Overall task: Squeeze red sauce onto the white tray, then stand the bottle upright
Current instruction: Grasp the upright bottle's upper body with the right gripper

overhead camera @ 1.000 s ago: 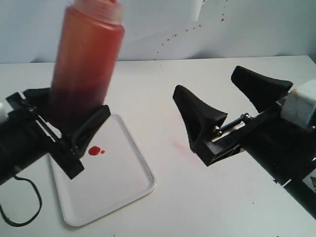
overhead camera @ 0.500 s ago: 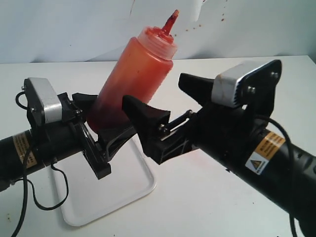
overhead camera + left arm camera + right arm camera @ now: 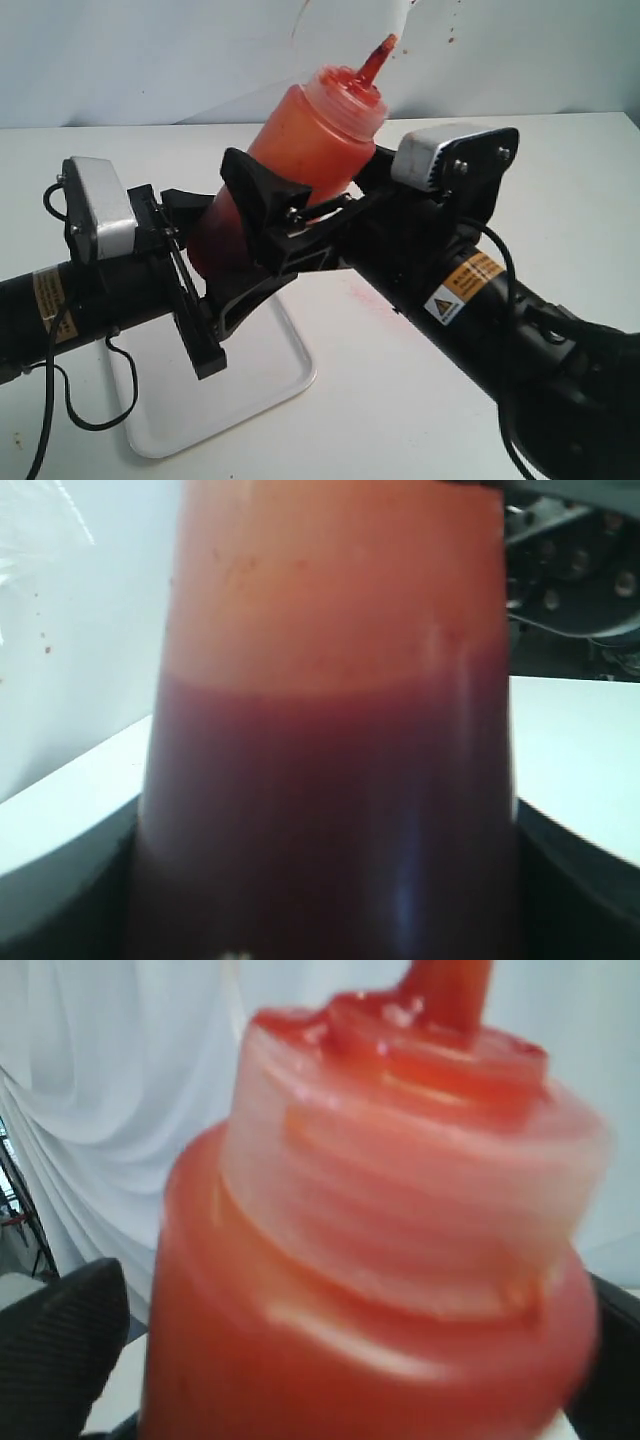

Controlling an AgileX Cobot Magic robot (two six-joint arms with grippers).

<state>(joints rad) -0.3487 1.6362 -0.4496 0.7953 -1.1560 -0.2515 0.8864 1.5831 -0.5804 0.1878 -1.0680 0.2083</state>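
Observation:
A thin pale piece (image 3: 234, 998) stands up beside the red nozzle (image 3: 377, 60), so the piece will come along and stay standing when I set the bottle upright.
The bottle (image 3: 312, 135) is held above the table, tilted with its red nozzle (image 3: 378, 55) pointing up and to the right. My left gripper (image 3: 225, 250) is shut on its dark-red lower part, which fills the left wrist view (image 3: 330, 730). My right gripper (image 3: 300, 170) is open and straddles the bottle's upper body (image 3: 370, 1290). One black finger (image 3: 60, 1350) stands just off the bottle's side. The white tray (image 3: 270, 370) lies on the table under the left gripper. The red sauce blob is hidden behind the left gripper.
A faint pink smear (image 3: 360, 292) marks the white table right of the tray. White sheeting with small red spatters (image 3: 450, 38) hangs behind. A black cable (image 3: 70, 410) loops under the left arm by the tray's near corner.
The left gripper has carried the bottle right and tilted it further over. The right arm has swung in from the right and put its open fingers around the bottle's upper body.

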